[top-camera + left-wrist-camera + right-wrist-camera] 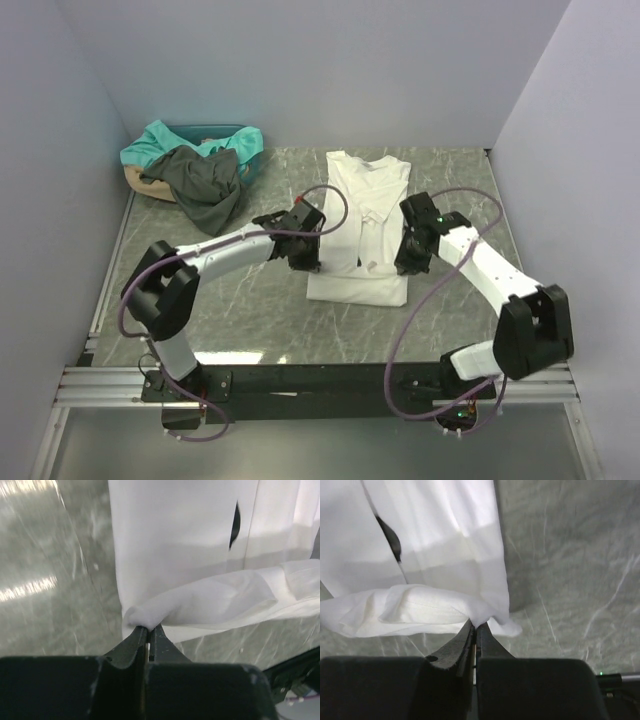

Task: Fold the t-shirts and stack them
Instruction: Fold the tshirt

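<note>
The lifted hem (pixel 360 270) reaches across the white t-shirt's strip from edge to edge, so my left gripper should go on bringing it toward the t-shirt's collar until it rests on the chest (pixel 348 215).
The white t-shirt (pixel 365 215) lies lengthwise in the middle of the table, its sides folded in to a narrow strip. My left gripper (pixel 303 262) is shut on its near left hem corner (pixel 142 617). My right gripper (pixel 408 264) is shut on its near right hem corner (pixel 487 615). Both hold the hem lifted a little off the table, and it sags between them. The dark grey t-shirt (pixel 205 185) and the teal t-shirt (pixel 175 140) lie crumpled at the back left.
A teal-blue basket (pixel 140 180) at the back left corner holds the teal and grey shirts, the grey one spilling onto the marbled table (pixel 250 315). White walls close in the left, back and right sides.
</note>
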Motion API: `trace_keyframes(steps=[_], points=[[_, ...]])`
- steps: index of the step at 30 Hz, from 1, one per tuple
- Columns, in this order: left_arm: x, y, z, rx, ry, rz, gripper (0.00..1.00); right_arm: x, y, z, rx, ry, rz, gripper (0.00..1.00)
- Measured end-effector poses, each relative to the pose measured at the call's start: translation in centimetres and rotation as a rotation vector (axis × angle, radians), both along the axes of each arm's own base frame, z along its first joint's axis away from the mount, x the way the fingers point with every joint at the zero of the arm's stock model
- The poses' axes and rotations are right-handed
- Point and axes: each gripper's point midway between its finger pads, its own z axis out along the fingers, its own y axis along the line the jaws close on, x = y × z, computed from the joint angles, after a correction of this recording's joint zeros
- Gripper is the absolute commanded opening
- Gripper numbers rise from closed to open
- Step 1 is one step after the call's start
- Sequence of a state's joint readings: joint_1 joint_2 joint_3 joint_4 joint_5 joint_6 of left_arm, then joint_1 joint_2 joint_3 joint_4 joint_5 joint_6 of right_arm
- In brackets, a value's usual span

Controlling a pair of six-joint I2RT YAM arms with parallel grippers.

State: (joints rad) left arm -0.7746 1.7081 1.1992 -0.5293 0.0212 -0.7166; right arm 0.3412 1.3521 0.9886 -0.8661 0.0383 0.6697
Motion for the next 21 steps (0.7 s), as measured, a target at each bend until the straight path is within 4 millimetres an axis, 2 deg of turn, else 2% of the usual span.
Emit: trace_keyframes(steps=[11, 15, 18, 21], points=[[9.3, 0.3, -0.5, -0.037, -0.051, 0.047, 0.00, 9.2, -0.2, 0.4, -0.032, -0.054, 0.007, 0.00], [12.9, -0.2, -0.1, -0.066, -0.078, 0.033, 0.00, 12.3, -0.3, 0.7, -0.044, -0.077, 0.008, 0.00], [15.0, -1.0, 0.2, -0.085, -0.102, 0.007, 0.00, 14.0, -0.6, 0.8, -0.050, -0.086, 0.006, 0.00], [16.0, -1.4, 0.1, -0.099, -0.105, -0.013, 0.00, 14.9, -0.9, 0.6, -0.055, -0.083, 0.005, 0.00]])
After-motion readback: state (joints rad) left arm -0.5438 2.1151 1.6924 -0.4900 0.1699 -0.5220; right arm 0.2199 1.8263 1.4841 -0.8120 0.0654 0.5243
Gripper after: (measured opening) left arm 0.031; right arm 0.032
